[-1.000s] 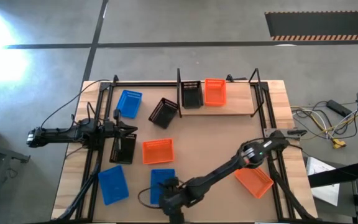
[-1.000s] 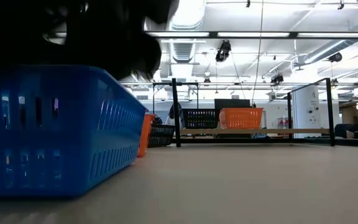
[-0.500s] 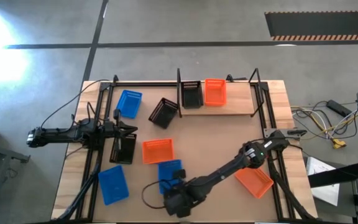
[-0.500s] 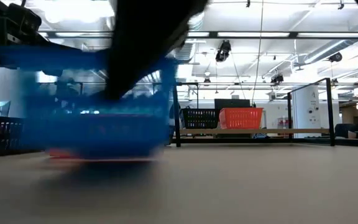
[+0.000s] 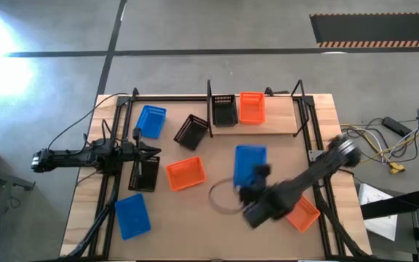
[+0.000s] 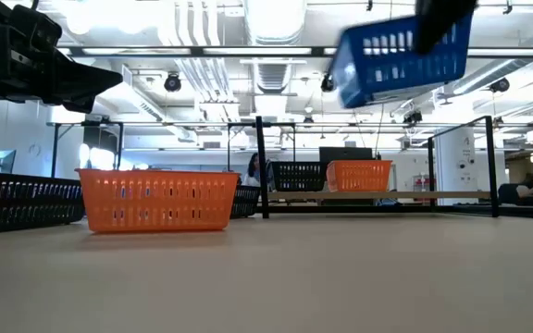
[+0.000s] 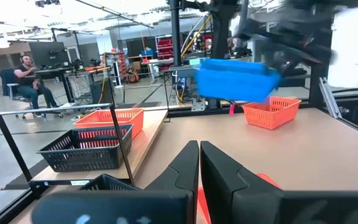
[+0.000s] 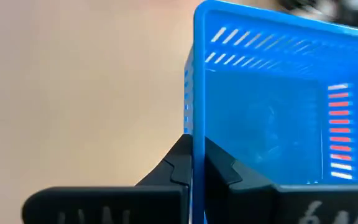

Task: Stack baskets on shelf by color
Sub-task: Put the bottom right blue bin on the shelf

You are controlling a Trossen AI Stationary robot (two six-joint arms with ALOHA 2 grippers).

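Observation:
The shelf has free room beside its orange basket. I keep bringing the blue basket, open side up [image 5: 249, 161], with my right gripper to that gap [image 5: 281, 112] until it lies flat.
My right gripper [image 5: 257, 175] is shut on a blue basket [image 5: 250, 161] that hangs high over the table's middle, also seen in the low view [image 6: 401, 48] and the left wrist view [image 7: 235, 78]. The shelf [image 5: 264, 125] at the far edge carries a black basket [image 5: 223, 109] and an orange basket [image 5: 252, 107] side by side on their bottoms. My left gripper [image 7: 199, 167] is shut with nothing in it at the table's left, just above a black basket [image 5: 145, 173] that rests on the table. My right gripper pinches one upright wall of the blue basket [image 8: 192, 140] at its rim, with one finger inside the basket and one outside. The basket is lifted clear of the table, its open side up, and slightly tilted in the low view.
Loose on the table are a blue basket [image 5: 151, 120] and a tipped black basket [image 5: 191, 131] at the far left, an orange basket [image 5: 185, 175] in the middle, a blue basket [image 5: 132, 215] near left and an orange basket [image 5: 300, 212] near right. Black frame uprights [image 5: 311, 135] border the sides.
My right gripper has shut on the blue basket's wall near the table's near edge. It has then risen and swung toward the far right, toward the shelf. The basket has gone from resting on the table to lifted clear and high.

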